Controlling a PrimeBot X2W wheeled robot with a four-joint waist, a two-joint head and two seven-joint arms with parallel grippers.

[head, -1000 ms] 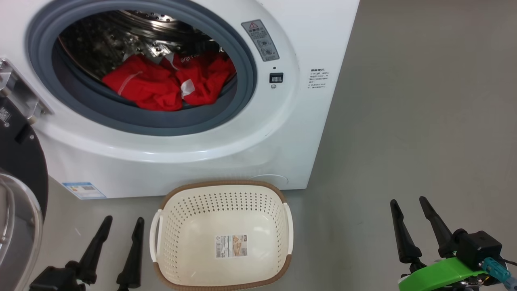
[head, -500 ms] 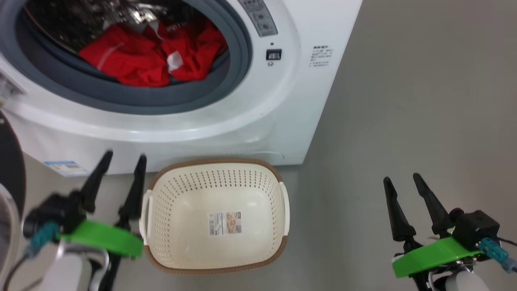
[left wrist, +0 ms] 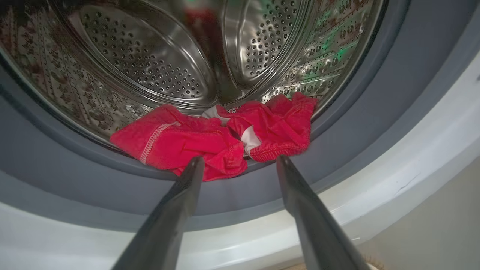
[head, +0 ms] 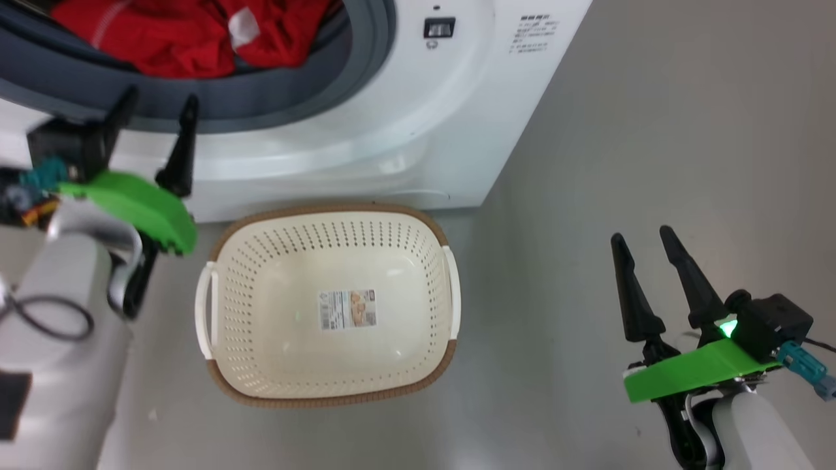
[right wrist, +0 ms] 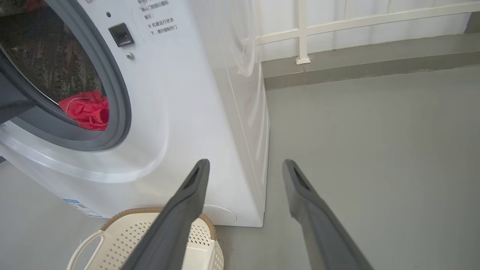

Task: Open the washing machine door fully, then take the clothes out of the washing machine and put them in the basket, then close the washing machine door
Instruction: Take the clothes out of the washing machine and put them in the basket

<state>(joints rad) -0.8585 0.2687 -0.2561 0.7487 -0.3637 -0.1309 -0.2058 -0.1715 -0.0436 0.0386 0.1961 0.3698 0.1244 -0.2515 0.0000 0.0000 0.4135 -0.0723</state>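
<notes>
The heap with the pale seam (head: 157,38) will come out when I pull it and could drag the other heap along, since the red clothes lie against each other.
The washing machine (head: 392,130) stands open at the top, and its door is out of view. Red clothes (head: 170,39) lie at the front of the steel drum (left wrist: 168,56), partly over the grey gasket (left wrist: 75,187). My left gripper (head: 159,98) is before the lower gasket. It is open, and its empty fingers point at the clothes (left wrist: 210,138) just short of them. The cream basket (head: 326,212) sits empty on the floor below the opening. My right gripper (head: 640,235) hangs open and empty over the floor, right of the basket (right wrist: 112,232).
Grey floor (head: 653,130) stretches to the right of the machine. A white railing (right wrist: 302,33) and a low step run along the far wall. A blue label sticker (right wrist: 80,208) marks the machine's lower front.
The head camera has tilted down, so the whole picture has shifted. My left arm has moved from beside the basket to the drum opening. Both grippers have stayed open.
</notes>
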